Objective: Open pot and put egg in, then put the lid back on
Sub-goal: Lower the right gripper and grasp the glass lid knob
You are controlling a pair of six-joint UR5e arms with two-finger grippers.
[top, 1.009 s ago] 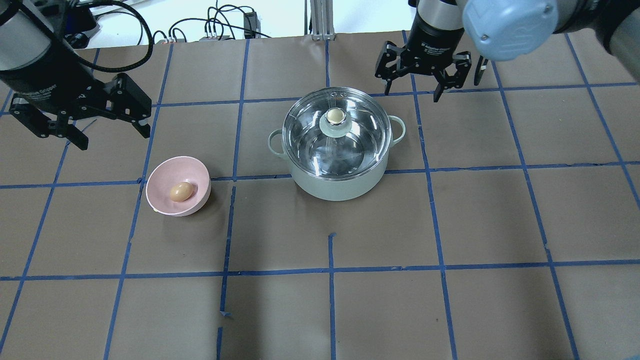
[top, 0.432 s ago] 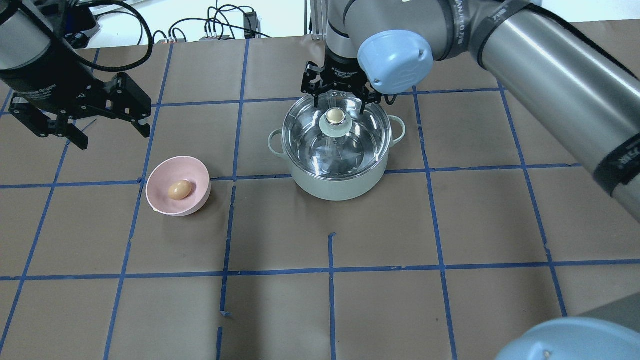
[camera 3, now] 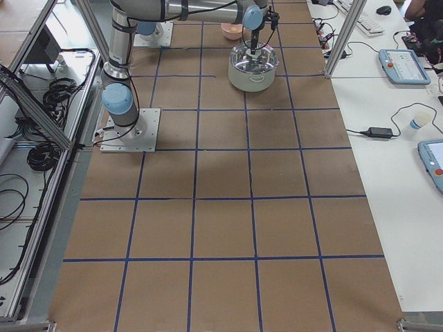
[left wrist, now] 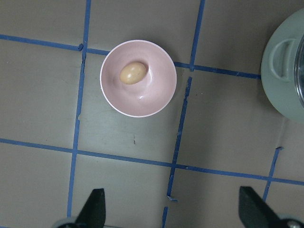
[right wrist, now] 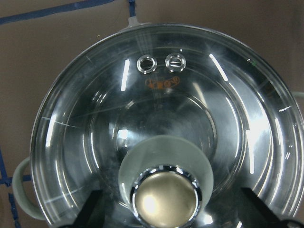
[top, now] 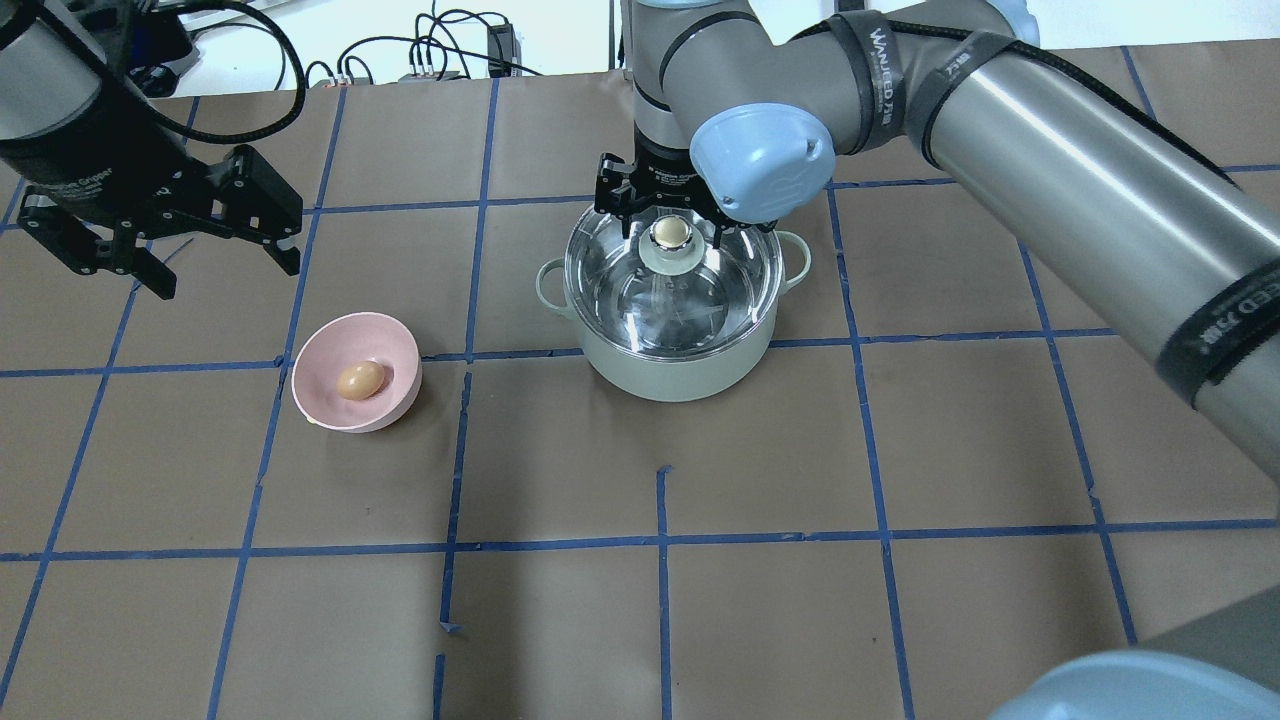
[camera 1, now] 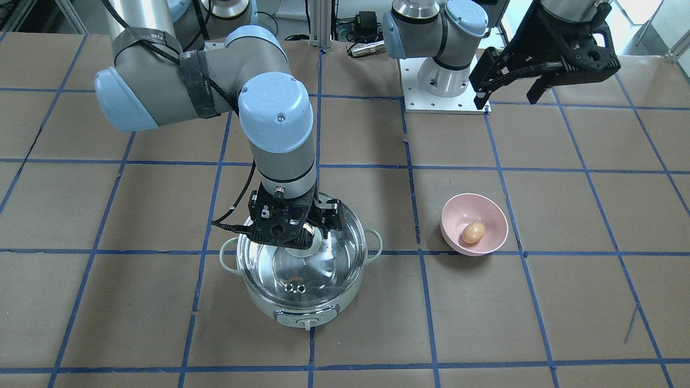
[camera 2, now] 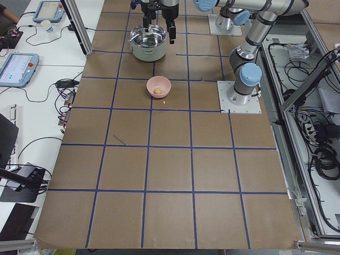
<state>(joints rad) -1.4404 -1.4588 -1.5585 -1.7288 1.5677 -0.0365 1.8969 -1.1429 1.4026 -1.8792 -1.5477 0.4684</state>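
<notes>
I expect the mint-green pot [camera 1: 266, 304] to be empty when I take the glass lid off, because only shiny steel [camera 1: 324, 277] can be seen through the lid.
The mint-green pot [top: 680, 375] stands mid-table with the glass lid [top: 620, 300] on it. My right gripper [top: 670, 222] is open, low over the lid, with one finger on each side of the beige-topped knob [right wrist: 166, 197] and clear of it. The right wrist view shows the lid [right wrist: 237, 133] and its two vent holes from just above. The egg [top: 361, 381] lies in a pink bowl [top: 395, 350] left of the pot. My left gripper [top: 225, 272] is open and empty, held high behind the bowl. The left wrist view looks down on the egg [left wrist: 132, 73].
The brown table has blue tape grid lines. The pot's loop handles stick out to both sides [top: 795, 258]. The right arm's long link [top: 1100, 210] crosses the table's right half. Cables lie beyond the far edge [top: 430, 55].
My right arm has swung from the back right to over the pot and brought its open fingers down around the lid knob. The left arm, egg and bowl have not moved.
</notes>
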